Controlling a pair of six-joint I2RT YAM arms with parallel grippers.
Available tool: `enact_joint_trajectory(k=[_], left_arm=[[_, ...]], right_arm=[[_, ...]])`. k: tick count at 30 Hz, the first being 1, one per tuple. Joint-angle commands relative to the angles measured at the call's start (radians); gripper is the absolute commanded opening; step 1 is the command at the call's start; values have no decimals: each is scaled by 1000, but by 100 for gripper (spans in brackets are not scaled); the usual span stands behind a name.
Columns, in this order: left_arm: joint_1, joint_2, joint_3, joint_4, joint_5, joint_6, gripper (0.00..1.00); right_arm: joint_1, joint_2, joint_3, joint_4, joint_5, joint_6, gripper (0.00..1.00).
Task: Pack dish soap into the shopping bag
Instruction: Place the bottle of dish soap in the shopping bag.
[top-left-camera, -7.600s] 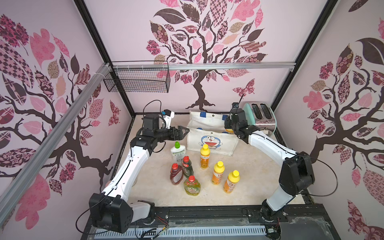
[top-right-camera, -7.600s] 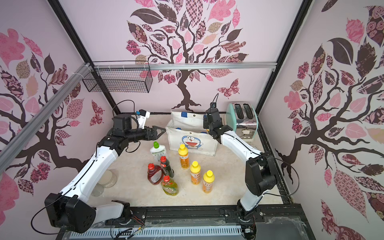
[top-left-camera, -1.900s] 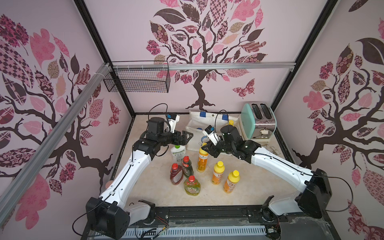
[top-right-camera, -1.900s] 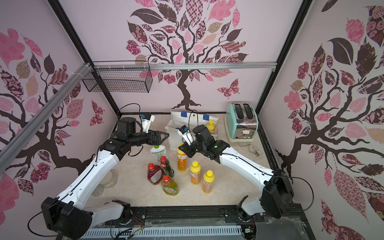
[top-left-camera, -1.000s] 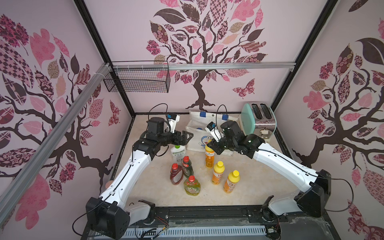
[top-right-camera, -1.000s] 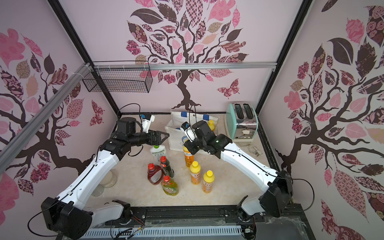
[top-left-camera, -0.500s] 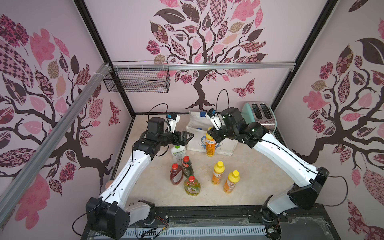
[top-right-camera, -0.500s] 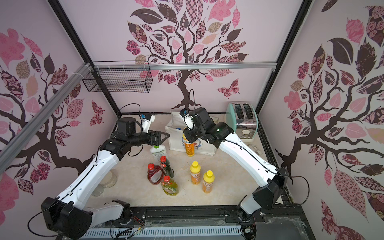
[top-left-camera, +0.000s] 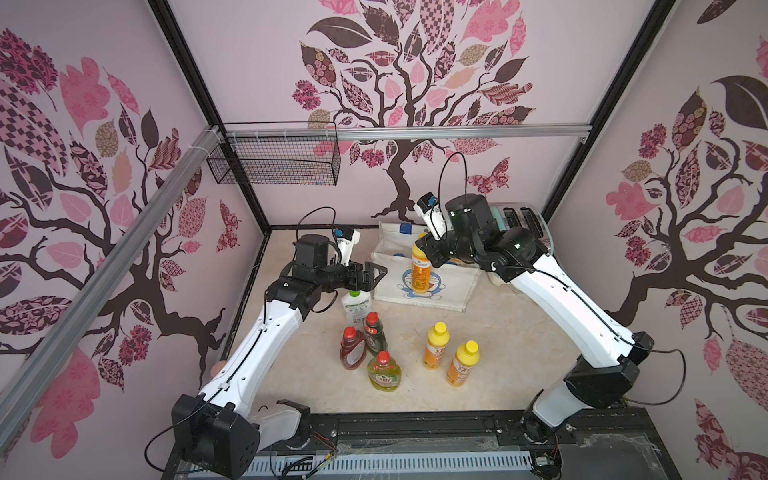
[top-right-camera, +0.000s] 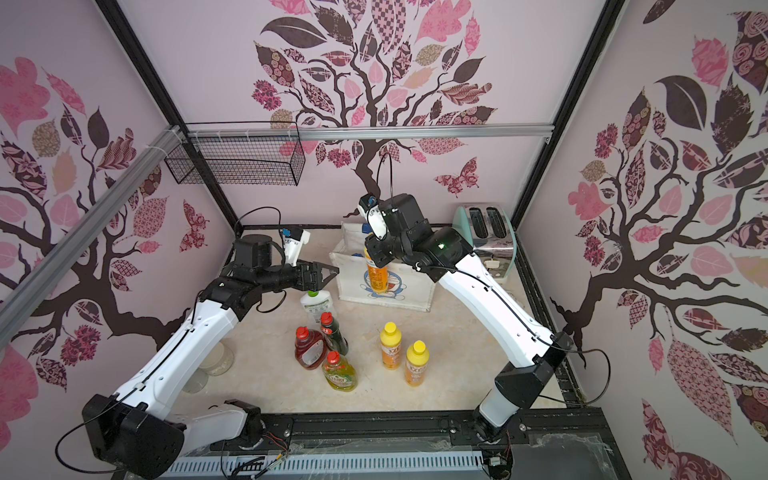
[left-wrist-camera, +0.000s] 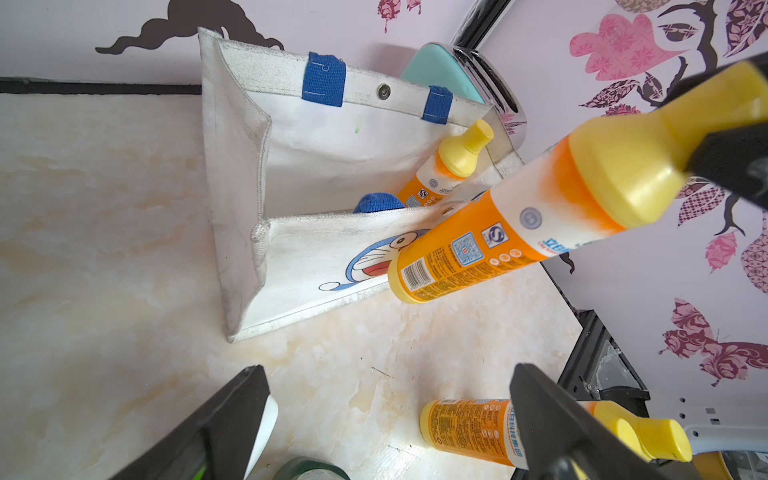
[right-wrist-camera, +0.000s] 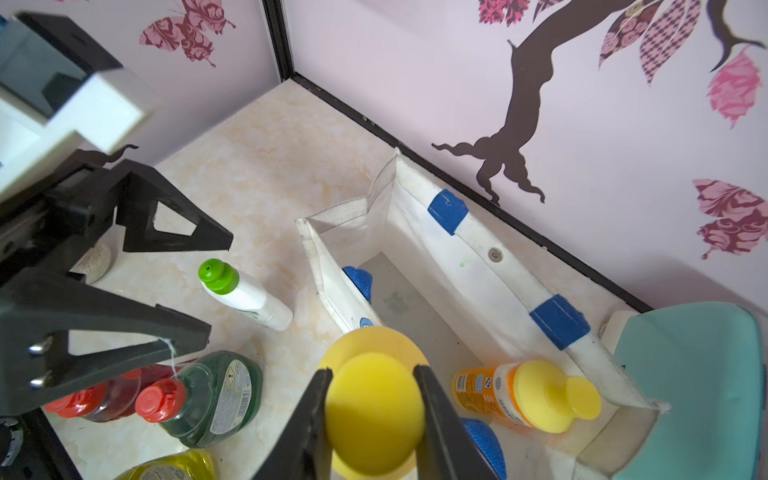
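Observation:
The held bottle's base (top-left-camera: 420, 287) hangs lower than the shopping bag's near rim, so the robot's right gripper should raise the bottle over that rim and then bring it down next to the leaning bottle (right-wrist-camera: 524, 393).
My right gripper (top-left-camera: 424, 248) (right-wrist-camera: 372, 374) is shut on the yellow cap of an orange dish soap bottle (top-left-camera: 420, 270) (top-right-camera: 376, 274) (left-wrist-camera: 490, 237). The bottle hangs upright in the air at the near wall of the white shopping bag (top-left-camera: 444, 289) (top-right-camera: 409, 293) (left-wrist-camera: 291, 257). A second orange bottle (left-wrist-camera: 446, 170) (right-wrist-camera: 523, 395) leans inside the bag. My left gripper (top-left-camera: 376, 274) (left-wrist-camera: 386, 370) is open and empty, left of the bag and above the white green-capped bottle (top-left-camera: 354, 307) (right-wrist-camera: 245, 291).
Three red-capped bottles (top-left-camera: 352, 351) (top-left-camera: 375, 334) (top-left-camera: 384, 372) and two orange ones (top-left-camera: 435, 347) (top-left-camera: 462, 363) stand in the middle of the table. A mint toaster (top-right-camera: 486, 228) sits right of the bag. A wire basket (top-left-camera: 274, 162) hangs on the back left wall.
The right gripper has lifted the orange bottle off the table and carried it up and back to the bag. The left arm has stayed where it was, open.

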Motion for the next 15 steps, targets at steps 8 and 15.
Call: enact_joint_trajectory(k=[8,15], left_arm=[[-3,0,-2,16,17,1,97],[-3,-3,-3,16,13,3,97]], right_arm=[[-4,26,230,32,85,-23,0],[-8,54,327,26,102,-30,0]])
